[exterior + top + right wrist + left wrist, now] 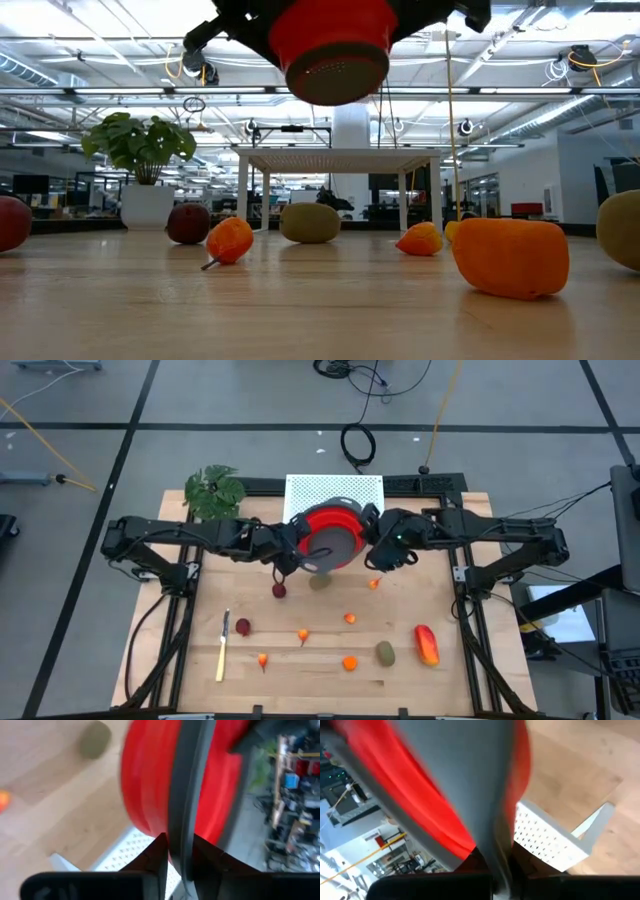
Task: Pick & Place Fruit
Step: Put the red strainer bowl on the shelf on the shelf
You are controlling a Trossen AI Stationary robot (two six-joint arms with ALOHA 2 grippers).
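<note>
I should open my right gripper and move it away before my left gripper puts the colander on the white stand point(333, 488), because both grippers are pinching the colander's grey rim point(187, 795) and the colander is tilted.
A red colander with a grey rim point(330, 535) hangs between my two grippers above the table's far middle. In the low view its perforated bottom point(335, 45) is well above the wood. My left gripper point(297, 542) is shut on its left rim, my right gripper point(372, 542) on its right rim. The fruit lies on the table: two dark red balls point(279, 590) point(243, 627), two olive ovals point(320, 581) point(385, 653), an elongated red-orange piece point(427, 644) and several tiny orange ones, one of them beside the right gripper point(374, 584). My left gripper point(495, 855) pinches the colander's grey rim point(487, 815) between its two fingers, coming level from the table's left. The colander is lifted clear of the table. My right gripper point(180, 845) pinches the grey rim point(184, 820) on the opposite side between its fingers point(157, 852), coming level from the table's right. The red wall point(145, 785) stands beside them.
A white perforated stand point(335, 488) sits at the far edge, behind and below the colander. A green leafy plant point(214, 490) stands at the far left. A pale-yellow knife point(222, 645) lies near the front left. One olive oval lies just below the colander.
</note>
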